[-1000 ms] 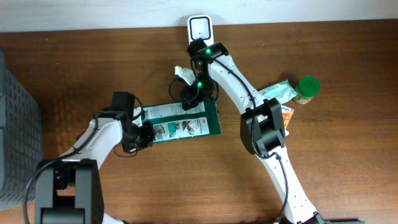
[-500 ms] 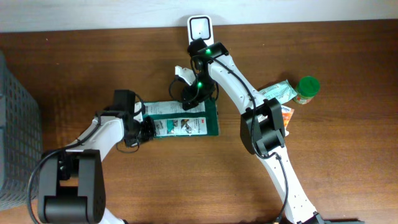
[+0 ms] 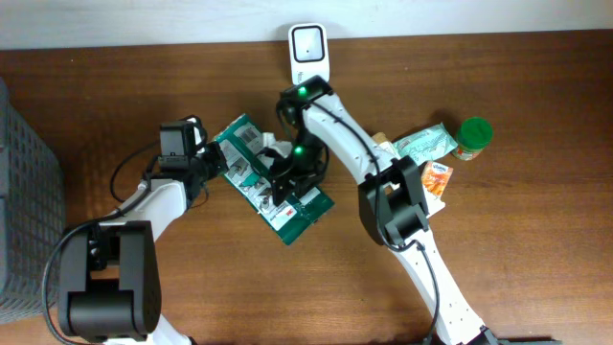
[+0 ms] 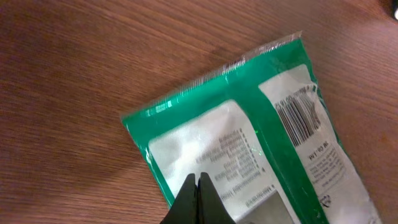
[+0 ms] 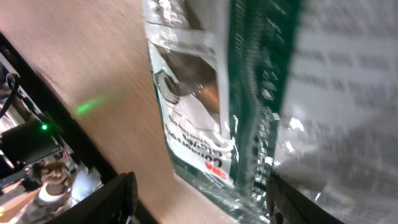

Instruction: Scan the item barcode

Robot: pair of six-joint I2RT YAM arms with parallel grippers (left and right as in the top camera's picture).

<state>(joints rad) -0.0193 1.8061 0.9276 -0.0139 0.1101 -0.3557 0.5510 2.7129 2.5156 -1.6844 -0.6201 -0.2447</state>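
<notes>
The green packet lies at a slant and its barcode end (image 3: 250, 137) points to the left of the scanner, so the robot's left gripper and right gripper should straighten it by its long sides (image 3: 249, 201).
A green packet (image 3: 304, 213) with white labels lies slanted on the wooden table. Its barcode (image 4: 298, 115) faces up in the left wrist view. My left gripper (image 3: 216, 156) is shut on the packet's upper left end, with its fingertips (image 4: 199, 180) pressed together over a white label. My right gripper (image 3: 285, 178) hangs over the packet's middle with its jaws part open. In the right wrist view the packet (image 5: 193, 99) runs down between the two fingers of that gripper (image 5: 202, 193). A white scanner (image 3: 307, 43) stands at the table's far edge.
A green-capped jar (image 3: 472, 137), a pale green pouch (image 3: 426, 144) and an orange-and-white pack (image 3: 437, 178) lie at the right. A grey basket (image 3: 24, 211) stands at the left edge. The right arm reaches across the table's middle.
My left gripper swung toward the far edge and turned the packet from level to slanted. The right gripper moved up a little and toward the near side over the packet's middle and its jaws widened.
</notes>
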